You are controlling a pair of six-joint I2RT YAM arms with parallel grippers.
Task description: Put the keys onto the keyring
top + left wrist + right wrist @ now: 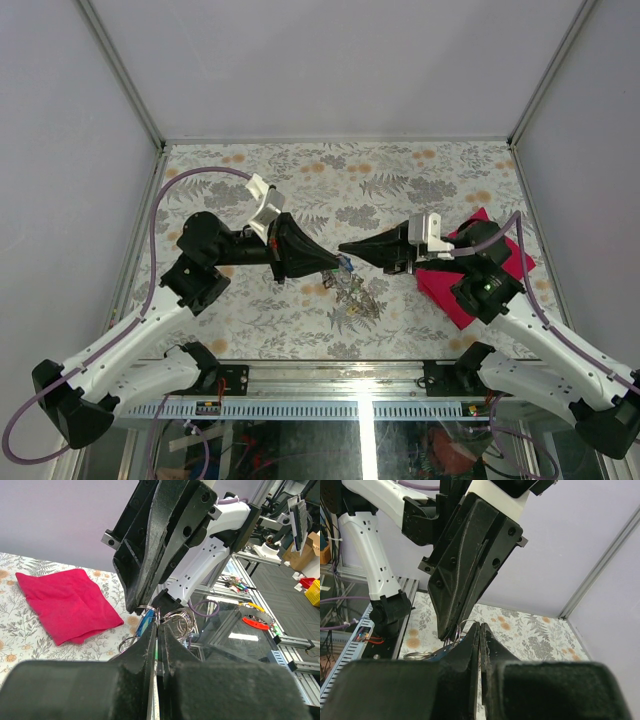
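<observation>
Only the edge of a thin keyring loop is pinched in my right gripper. That gripper should open and grab the rings close against the ends of my left gripper's fingers.
Both grippers meet tip to tip over the middle of the table. My left gripper is shut, and a green sliver, which looks like the green key, shows between its pads. A blue key hangs beside its fingertip. My right gripper is shut too, and a thin loop of the keyring arcs into its tip. More grey rings bunch just past the left fingertips. The rest of the bunch hangs above the table.
A red cloth lies at the right under the right arm, also seen in the left wrist view. White walls and a metal frame enclose the table.
</observation>
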